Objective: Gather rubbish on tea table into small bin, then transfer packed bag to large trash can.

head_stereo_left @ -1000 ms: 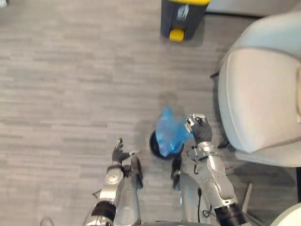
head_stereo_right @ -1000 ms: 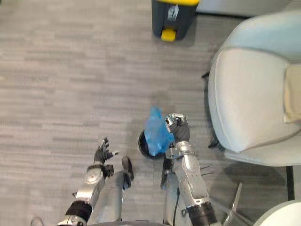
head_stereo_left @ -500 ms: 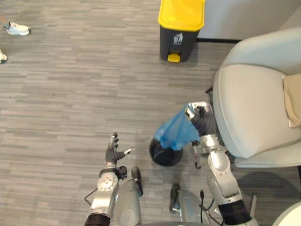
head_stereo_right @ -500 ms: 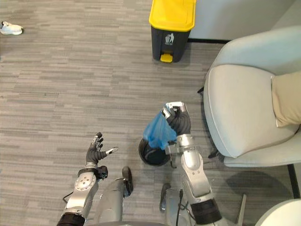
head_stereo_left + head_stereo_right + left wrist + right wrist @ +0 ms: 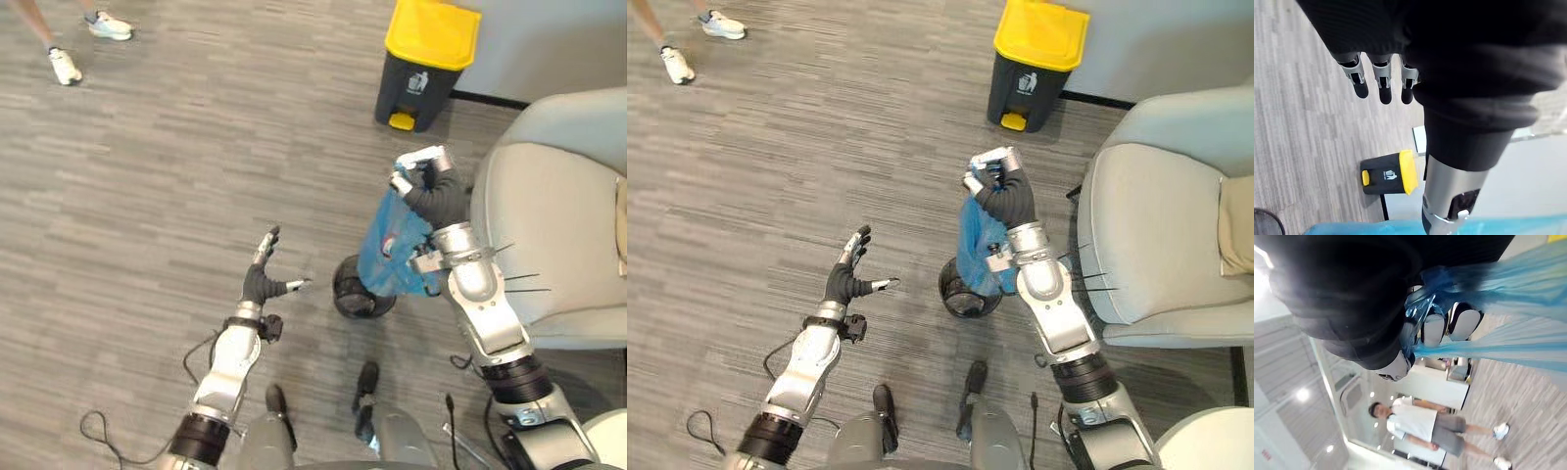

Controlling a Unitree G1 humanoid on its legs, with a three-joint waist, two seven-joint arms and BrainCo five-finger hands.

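Note:
The thin, see-through film point(image 5: 394, 274) is hanging in a loose drape. So I expect the blue plastic bag point(image 5: 390, 233) to flop and crumple around my left gripper as I carry it.
A packed blue plastic bag point(image 5: 392, 253) hangs from my right hand point(image 5: 433, 188), whose fingers are curled round the bag's gathered top. In the right wrist view the blue film point(image 5: 1508, 318) bunches past the curled fingers point(image 5: 1434, 329). The bag's bottom hangs just above the small round black bin point(image 5: 361, 292) on the floor. The large dark trash can with a yellow lid point(image 5: 427, 63) stands further off, lid closed; the left wrist view shows that can point(image 5: 1387, 175) too. My left hand point(image 5: 262, 282) is held out to the left, fingers straight and spread, holding nothing.
A light grey armchair point(image 5: 558, 245) stands close on the right, beside my right arm. A person's shoes point(image 5: 65, 67) are at the far left of the grey wood-look floor. A person point(image 5: 1420, 423) stands in the distance in the right wrist view.
The camera view has shifted. My right hand has lifted the blue bag higher, fully out of the small bin. My left hand has risen and stretched further out.

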